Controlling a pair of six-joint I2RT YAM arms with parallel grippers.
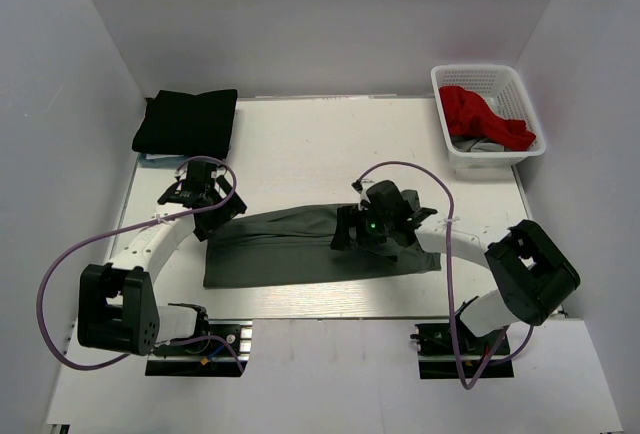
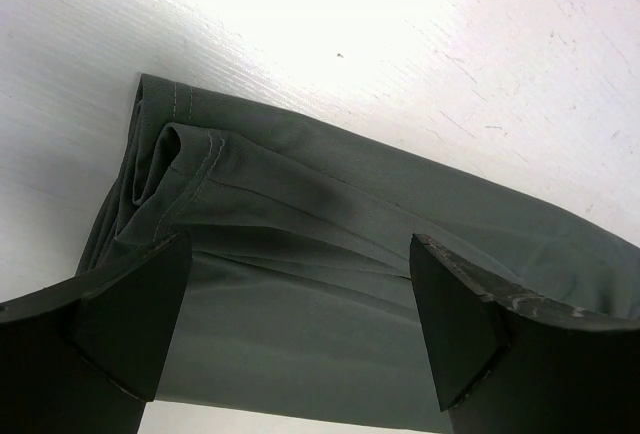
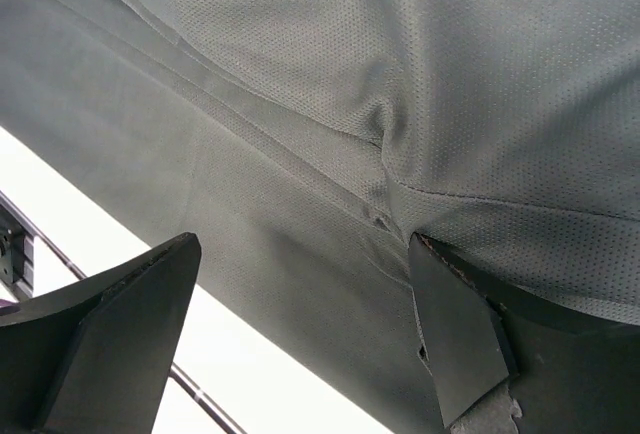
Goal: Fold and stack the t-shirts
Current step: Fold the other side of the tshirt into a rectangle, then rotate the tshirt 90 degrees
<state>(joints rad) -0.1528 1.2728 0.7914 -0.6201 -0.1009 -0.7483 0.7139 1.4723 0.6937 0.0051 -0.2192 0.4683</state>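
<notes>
My grippers are working with the dark grey t-shirt, which lies crosswise, so its hemmed end should be pulled closer by my left gripper while my right gripper swings the other end away, before I fold it.
A dark grey t-shirt, folded into a long strip, lies across the middle of the table. My left gripper is open over its left end; in the left wrist view the hemmed edge of the shirt lies between the spread fingers. My right gripper is open over the strip's right half; in the right wrist view the fingers stand wide just above the shirt. A folded black t-shirt lies at the far left. A red t-shirt lies crumpled in the basket.
The white mesh basket stands at the far right corner, with some grey cloth under the red shirt. A pale blue item pokes out under the black shirt. White walls enclose the table on three sides.
</notes>
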